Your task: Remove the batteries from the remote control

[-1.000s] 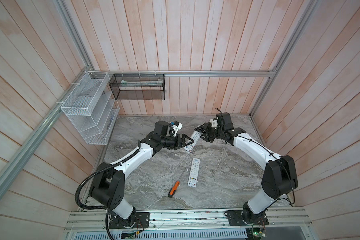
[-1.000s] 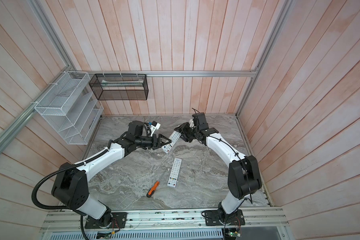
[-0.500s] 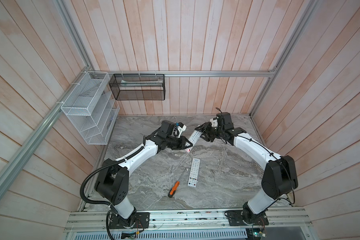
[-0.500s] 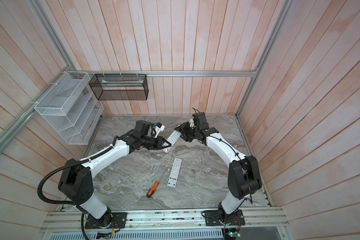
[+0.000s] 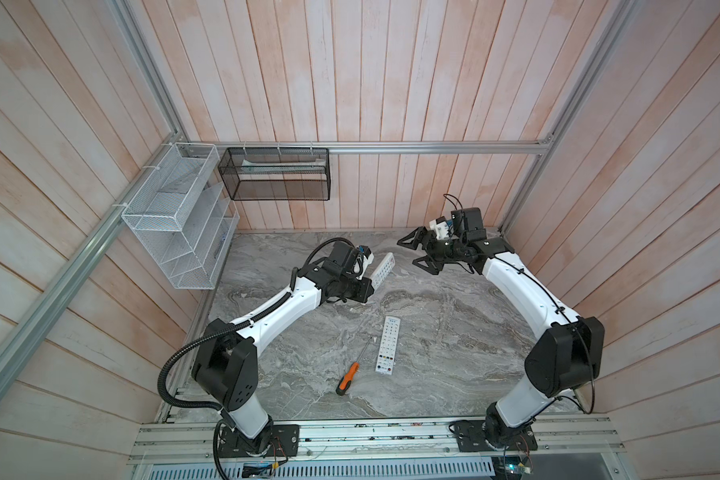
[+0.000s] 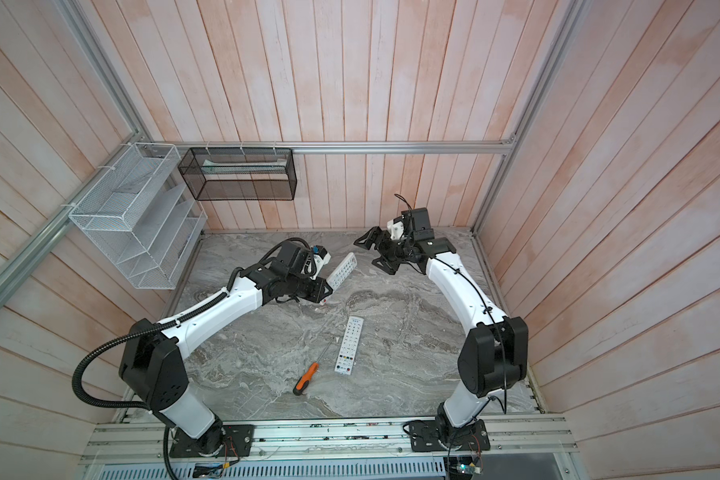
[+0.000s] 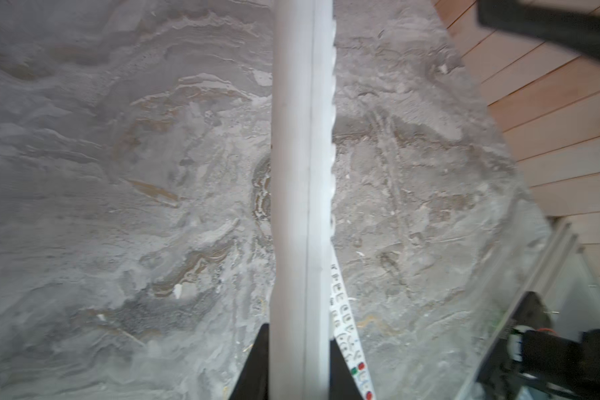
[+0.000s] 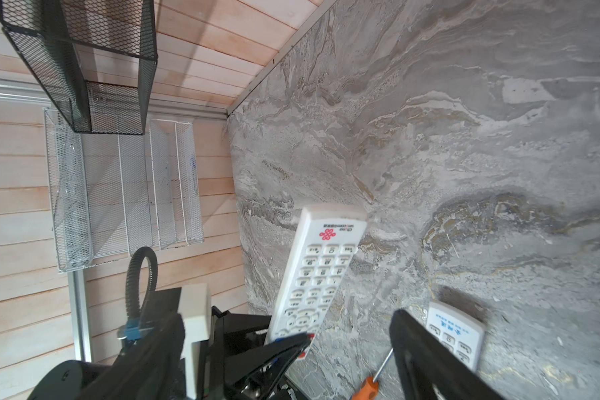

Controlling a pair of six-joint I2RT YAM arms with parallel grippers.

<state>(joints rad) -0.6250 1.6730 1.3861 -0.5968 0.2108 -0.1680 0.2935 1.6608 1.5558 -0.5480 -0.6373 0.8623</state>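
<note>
The remote control in the robot's left gripper has its buttons (image 5: 382,271) facing the front right, so the right gripper should grab the remote control's loose end (image 5: 389,258) and turn its back up.
A white remote control (image 5: 382,269) (image 6: 342,271) hangs above the table on its edge, buttons facing the front right, tilted toward the back right. My left gripper (image 5: 370,286) (image 6: 324,291) is shut on its lower end. The left wrist view shows this remote control (image 7: 302,173) edge-on between the two black fingers (image 7: 253,367). My right gripper (image 5: 414,252) (image 6: 373,252) stands open a short way to the right of the remote's free end, with nothing in it. In the right wrist view the remote control (image 8: 319,270) lies beyond that gripper (image 8: 347,346). The batteries are hidden.
A second white remote (image 5: 387,345) (image 8: 454,336) lies flat mid-table, with an orange-handled screwdriver (image 5: 348,376) (image 8: 368,384) just left of it. A white wire rack (image 5: 175,220) and a black mesh basket (image 5: 275,174) hang on the back-left walls.
My left gripper moved in and shut on the remote's lower end. My right gripper then opened, let go of the upper end and drew back to the right.
</note>
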